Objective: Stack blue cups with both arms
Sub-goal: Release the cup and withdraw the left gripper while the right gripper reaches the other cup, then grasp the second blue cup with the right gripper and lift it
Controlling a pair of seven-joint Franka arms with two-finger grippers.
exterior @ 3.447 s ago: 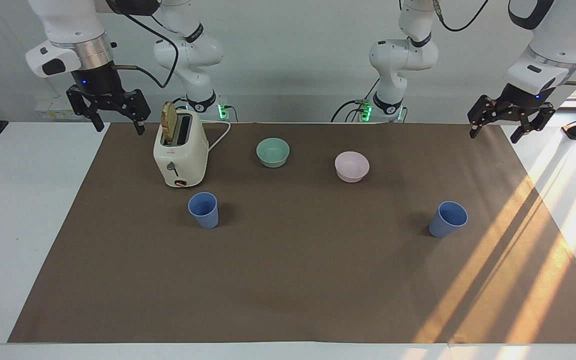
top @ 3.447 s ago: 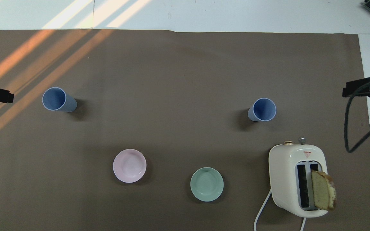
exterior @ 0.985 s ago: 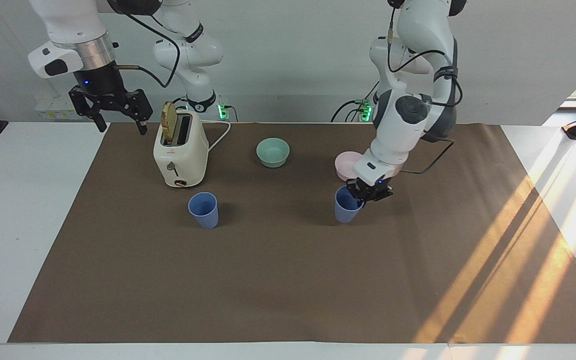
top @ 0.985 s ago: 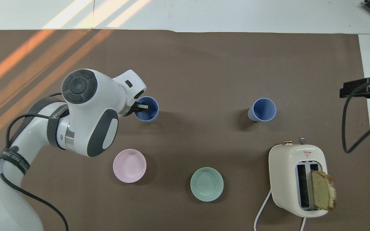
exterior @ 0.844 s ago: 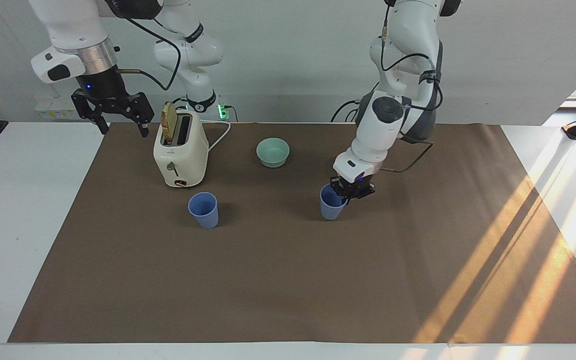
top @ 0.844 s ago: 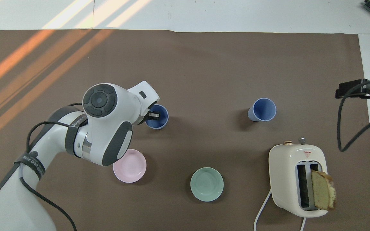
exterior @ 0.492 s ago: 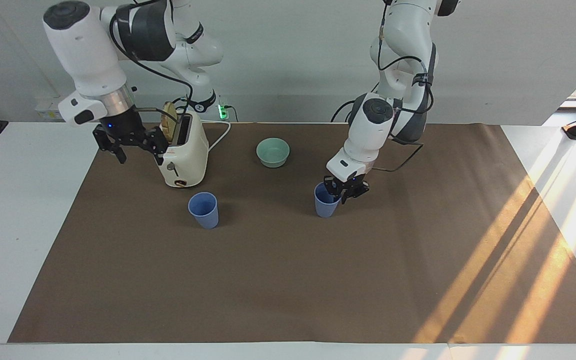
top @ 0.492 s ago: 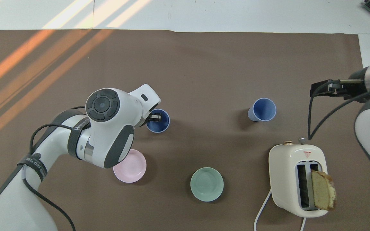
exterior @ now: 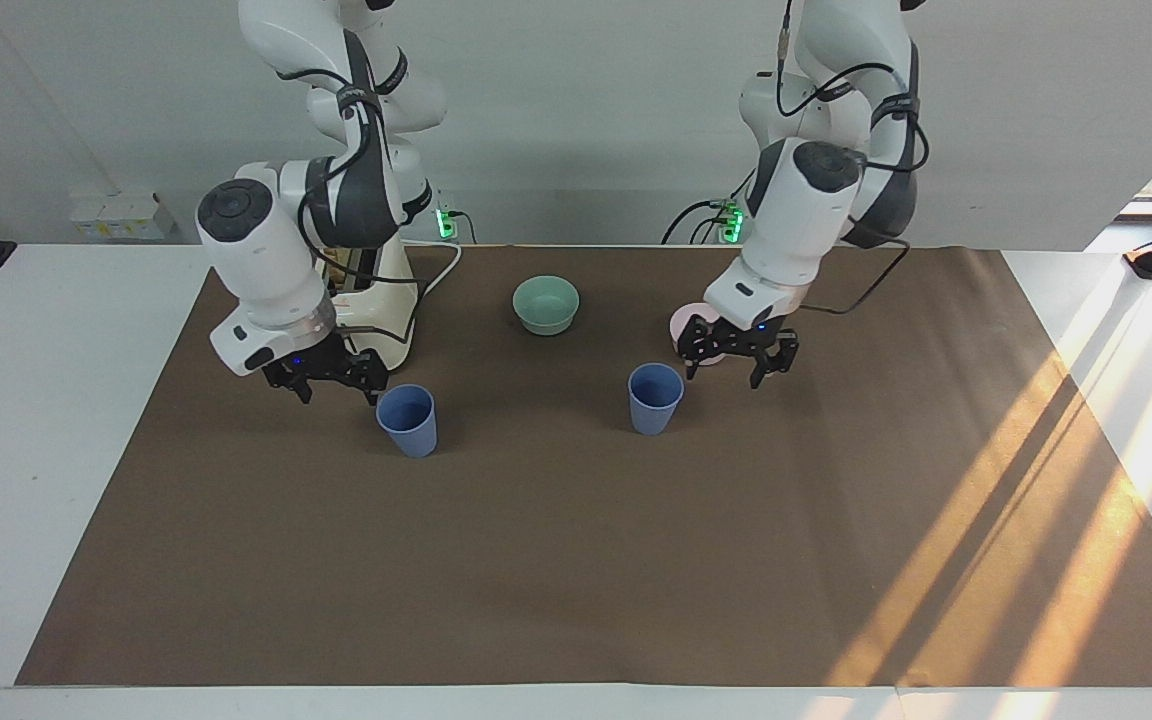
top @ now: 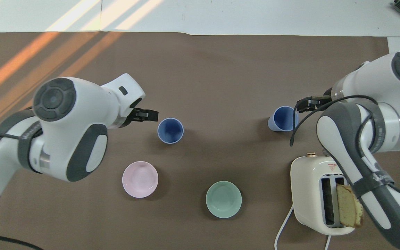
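Note:
The second blue cup (top: 281, 119) is far from my left gripper. Next, my left gripper moves away to the left while my right gripper stacks that second cup into the mid-mat cup (top: 170, 131).
One blue cup (exterior: 656, 397) stands upright mid-mat; it also shows in the overhead view (top: 170, 130). My left gripper (exterior: 731, 360) is open and empty, just beside that cup toward the left arm's end, apart from it; in the overhead view (top: 148, 115) its tip shows. The second blue cup (exterior: 407, 420) stands upright toward the right arm's end, also seen from overhead (top: 283, 118). My right gripper (exterior: 336, 383) is open and low beside this cup at rim height, not around it; it shows in the overhead view (top: 307, 102) too.
A pale pink bowl (top: 140, 179) and a mint-green bowl (exterior: 546, 303) stand nearer to the robots than the cups. A cream toaster (top: 321, 194) with a bread slice (top: 349, 205) stands near the right arm's base. A brown mat (exterior: 576, 560) covers the table.
The left gripper carried a cup toward mid-table, set it down, opened and drew back. The right arm came down from beside the toaster to the other cup.

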